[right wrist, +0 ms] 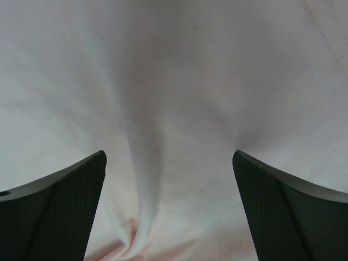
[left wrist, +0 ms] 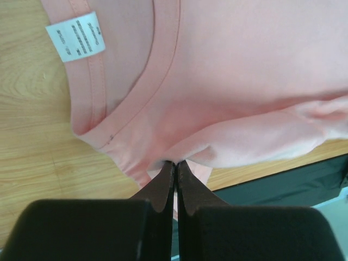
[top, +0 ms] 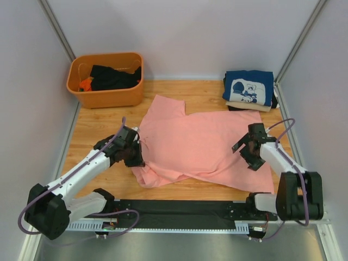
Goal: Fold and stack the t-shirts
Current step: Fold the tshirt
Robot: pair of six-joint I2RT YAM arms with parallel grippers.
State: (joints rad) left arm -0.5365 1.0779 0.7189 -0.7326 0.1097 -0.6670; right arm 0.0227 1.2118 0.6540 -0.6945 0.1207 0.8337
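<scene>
My right gripper should move back to the hem edge (top: 269,167), pinch the hem edge and pull the cloth tight, because it is hanging open over wrinkled cloth inside the T-shirt's hem (top: 231,160).
A salmon-pink t-shirt (top: 201,144) lies spread and rumpled on the wooden table. My left gripper (top: 136,154) is shut on a fold of it near the collar; the left wrist view shows the closed fingertips (left wrist: 175,165) pinching pink cloth (left wrist: 244,81) well away from the white label (left wrist: 76,36). My right gripper (top: 246,148) is open, low over the shirt's right side; its wide-apart fingers (right wrist: 60,201) frame wrinkled pink cloth (right wrist: 179,109). A folded navy t-shirt with white cartoon print (top: 249,87) tops a small stack at the back right, a beige one (top: 255,107) under it.
An orange plastic tub (top: 106,80) at the back left holds dark clothes (top: 114,76). Grey walls close in the table on three sides. A black rail (top: 185,209) carries the arm bases along the near edge.
</scene>
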